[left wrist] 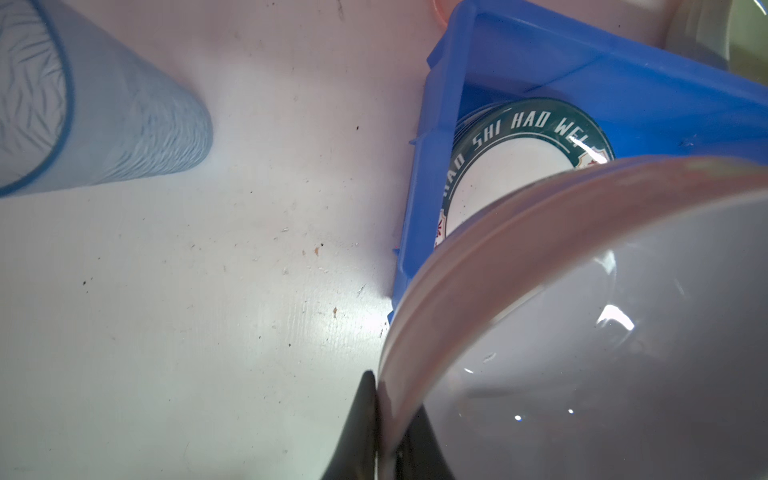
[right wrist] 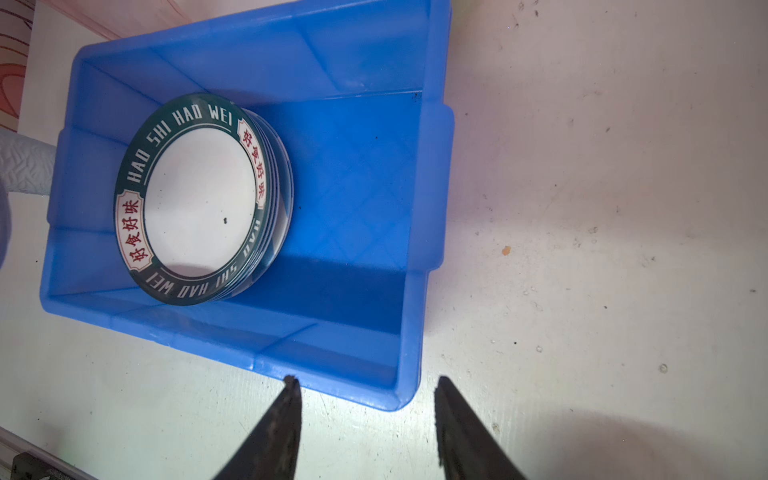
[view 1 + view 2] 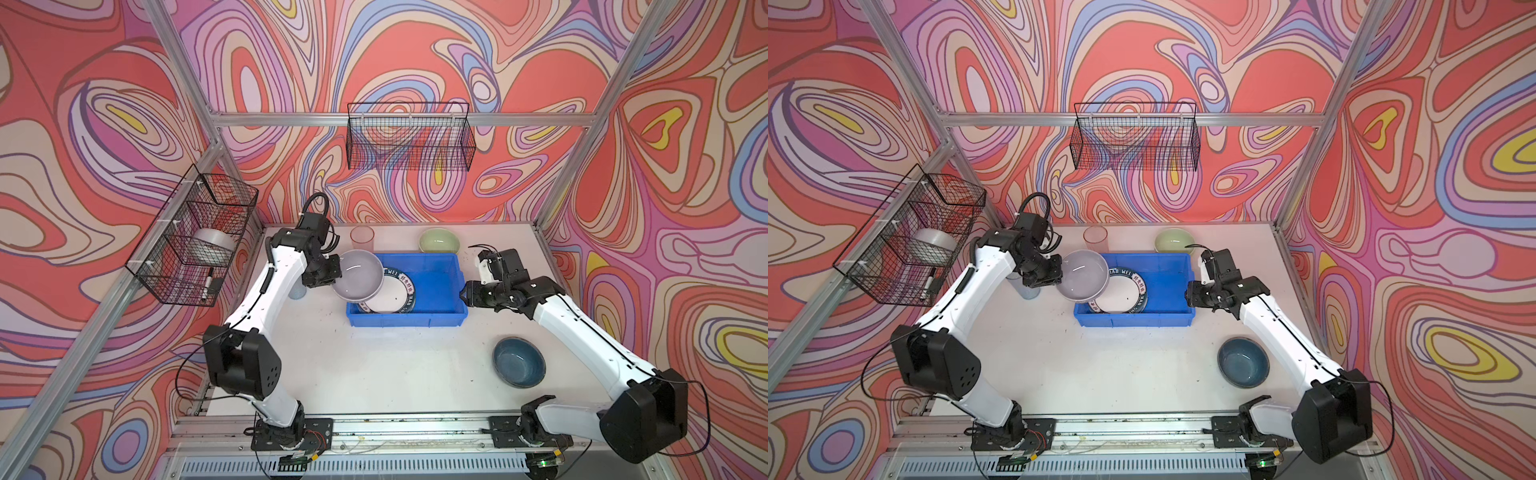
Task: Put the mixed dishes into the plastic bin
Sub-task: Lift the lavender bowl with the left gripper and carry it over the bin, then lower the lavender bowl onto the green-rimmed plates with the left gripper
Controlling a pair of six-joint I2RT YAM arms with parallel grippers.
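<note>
My left gripper keeps moving the bowl over and down until it rests on the plate, since the grey bowl's opening [image 3: 359, 275] faces up and the white plate [image 3: 393, 293] is clear.
The blue plastic bin [image 3: 440, 266] sits mid-table. Inside it, at its left end, lies the white plate with a lettered dark rim [image 3: 390, 297], with another plate's edge [image 2: 278, 187] showing under it. My left gripper [image 3: 334, 270] is shut on the rim of the grey bowl [image 3: 357, 280] and holds it tilted over the bin's left end; its tips [image 1: 380, 399] pinch the wall. My right gripper [image 3: 462, 296] stands open and holds nothing, just outside the bin's right wall at a corner [image 2: 365, 380]. On the table stand the pale green bowl [image 3: 439, 241], dark blue bowl [image 3: 518, 361], pink tumbler [image 3: 362, 239] and blue tumbler [image 3: 1027, 289].
A black wire basket [image 3: 409, 141] hangs on the back wall. A second wire basket [image 3: 195, 241] on the left wall holds a white bowl [image 3: 214, 245]. Both arm bases stand on the front rail [image 3: 407, 428].
</note>
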